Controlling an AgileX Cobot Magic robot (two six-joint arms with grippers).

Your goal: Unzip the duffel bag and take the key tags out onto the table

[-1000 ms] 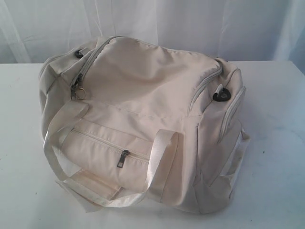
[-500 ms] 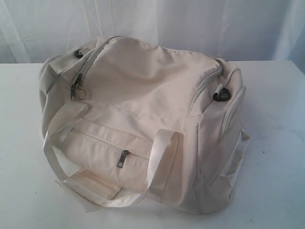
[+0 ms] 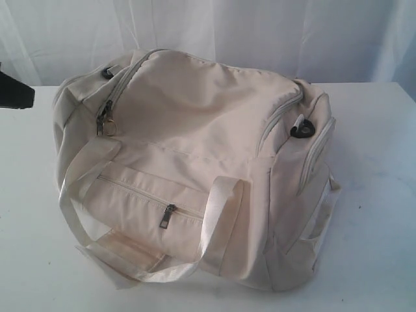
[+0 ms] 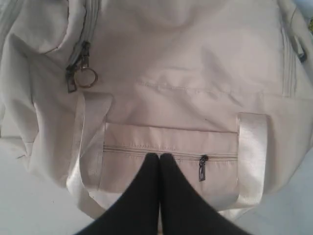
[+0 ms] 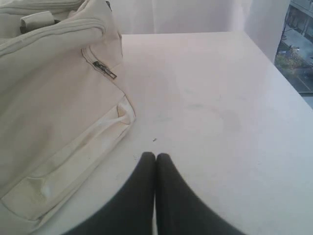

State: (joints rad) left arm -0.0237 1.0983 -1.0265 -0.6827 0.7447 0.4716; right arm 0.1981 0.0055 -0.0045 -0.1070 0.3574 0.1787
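The ring pull is at the slack, folded end of the duffel bag, so the robot's left gripper should hold the fabric beside the duffel bag's handle (image 3: 69, 156) before the right gripper unzips the bag.
The cream duffel bag (image 3: 195, 162) lies zipped on the white table (image 3: 377, 195). Its main zipper's ring pull (image 3: 109, 125) sits at the bag's left end, and the front pocket pull (image 3: 168, 216) hangs near the pocket's right end. My left gripper (image 4: 159, 156) is shut and empty, hovering over the front pocket (image 4: 166, 147), with the ring pull (image 4: 87, 77) farther off. A dark part of the left arm (image 3: 14, 91) shows at the left edge. My right gripper (image 5: 155, 156) is shut and empty above bare table beside the bag's end (image 5: 54, 107). The key tags are hidden.
A white curtain (image 3: 260, 32) hangs behind the table. The bag's webbing handle (image 3: 97, 260) loops onto the table in front. The table's far edge and a window (image 5: 298, 54) show in the right wrist view.
A dark part of the left arm has come into the exterior view at the left edge. The bag has not moved.
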